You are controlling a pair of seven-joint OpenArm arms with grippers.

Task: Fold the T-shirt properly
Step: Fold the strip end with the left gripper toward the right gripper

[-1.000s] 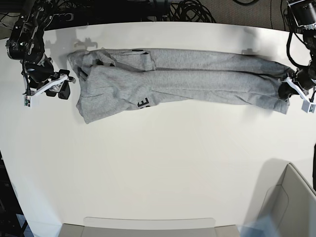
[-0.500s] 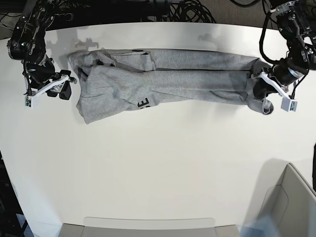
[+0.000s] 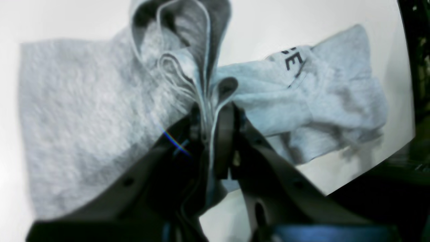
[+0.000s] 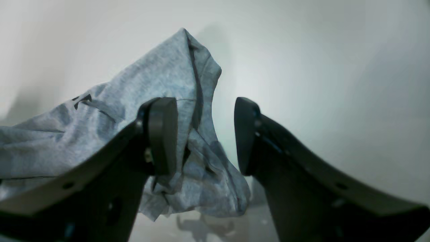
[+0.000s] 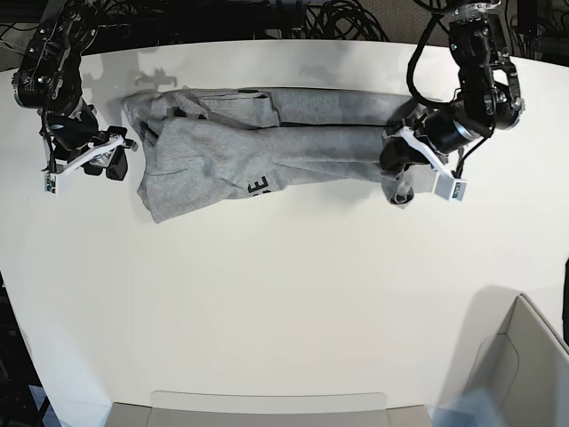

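My left gripper should keep folding the T-shirt's hem layers [image 5: 399, 190], held together in its fingers facing the shirt's flat middle, toward the black lettering [image 5: 258, 185] until it is just short of it.
The heather-grey T-shirt [image 5: 267, 147] lies as a long band across the far part of the white table, a bit of black lettering [image 5: 258, 186] showing near its middle. My left gripper [image 5: 398, 169], on the base view's right, is shut on the shirt's bunched right end and holds it folded back toward the middle. The left wrist view shows the hem layers [image 3: 188, 70] pinched between the fingers [image 3: 224, 141]. My right gripper [image 5: 114, 153] is open and empty just left of the shirt's left end. In the right wrist view [image 4: 205, 134] its fingers stand apart before a raised shirt fold [image 4: 161, 84].
The white table [image 5: 284, 302] spreads toward the near side. A grey box [image 5: 520, 374] stands at the near right corner, and a flat grey panel [image 5: 267, 409] lies along the near edge. Black cables [image 5: 347, 18] lie behind the table's far edge.
My left gripper has carried the shirt's right end leftward, from the far right edge toward the middle, shortening the band. The right gripper has stayed in place.
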